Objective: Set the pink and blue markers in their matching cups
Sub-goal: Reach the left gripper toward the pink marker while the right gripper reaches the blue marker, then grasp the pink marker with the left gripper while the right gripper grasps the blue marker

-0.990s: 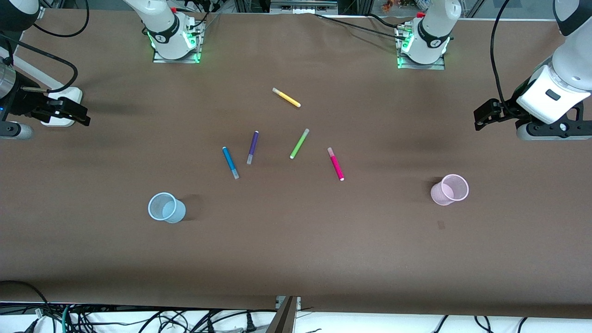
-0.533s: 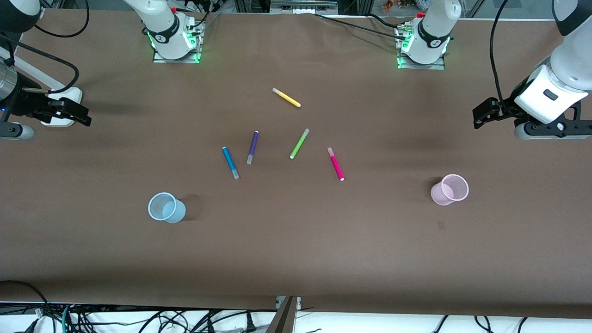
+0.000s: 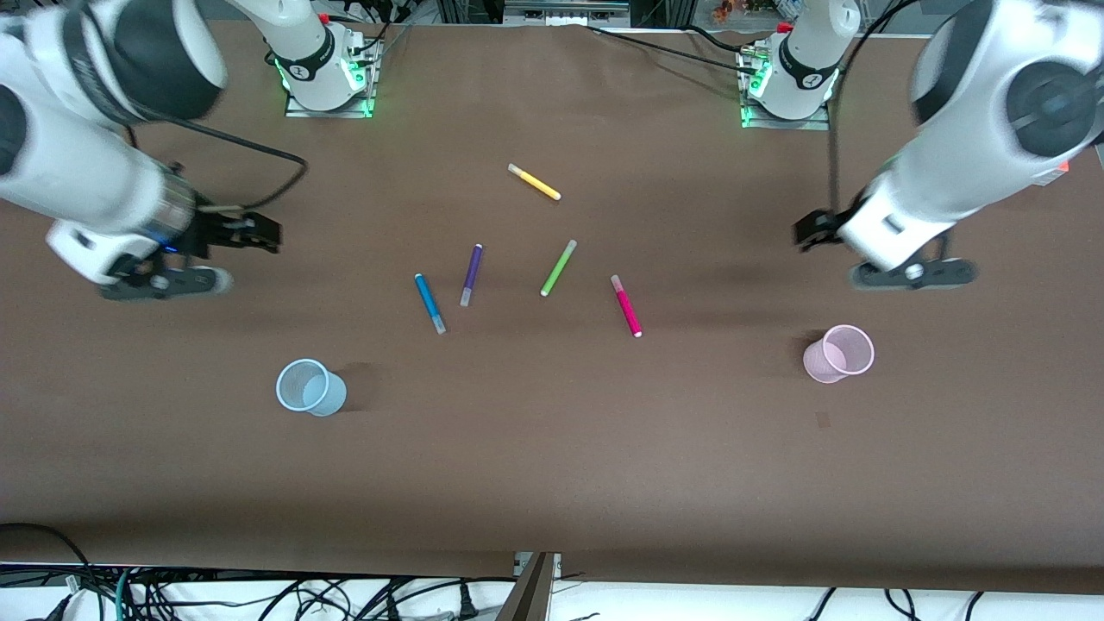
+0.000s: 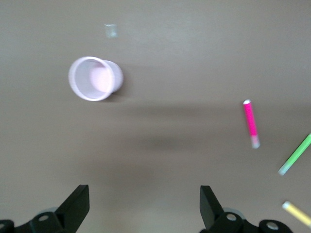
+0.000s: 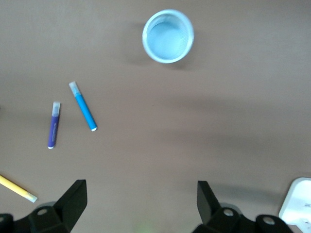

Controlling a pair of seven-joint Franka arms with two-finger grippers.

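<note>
I should keep reaching for the pink marker (image 3: 628, 310) until my fingers straddle its cap (image 3: 617, 284), because the marker lies clear of the lime-green marker and points lengthwise toward my open left gripper.
The blue marker (image 3: 429, 304) and the pink marker (image 3: 626, 305) lie flat in the middle of the table. The pale blue cup (image 3: 309, 387) stands upright toward the right arm's end, and the pale pink cup (image 3: 838, 354) stands upright toward the left arm's end. My right gripper (image 3: 259, 233) is open and empty over bare table; its wrist view shows the blue cup (image 5: 168, 36) and blue marker (image 5: 83, 107) ahead of the gripper (image 5: 141, 191). My left gripper (image 3: 811, 231) is open and empty over bare table; its wrist view shows the pink cup (image 4: 95, 78) and pink marker (image 4: 250, 122) ahead of the gripper (image 4: 144, 199).
A purple marker (image 3: 471, 274), a lime-green marker (image 3: 558, 268) and a yellow marker (image 3: 534, 182) lie among the two task markers. The white base of a stand (image 5: 296, 199) shows at the edge of the right wrist view. The arm bases (image 3: 326, 82) stand along the table's back edge.
Both arms have swung in from the table's ends toward the middle, with grippers still open and empty. The markers and cups have not moved.
</note>
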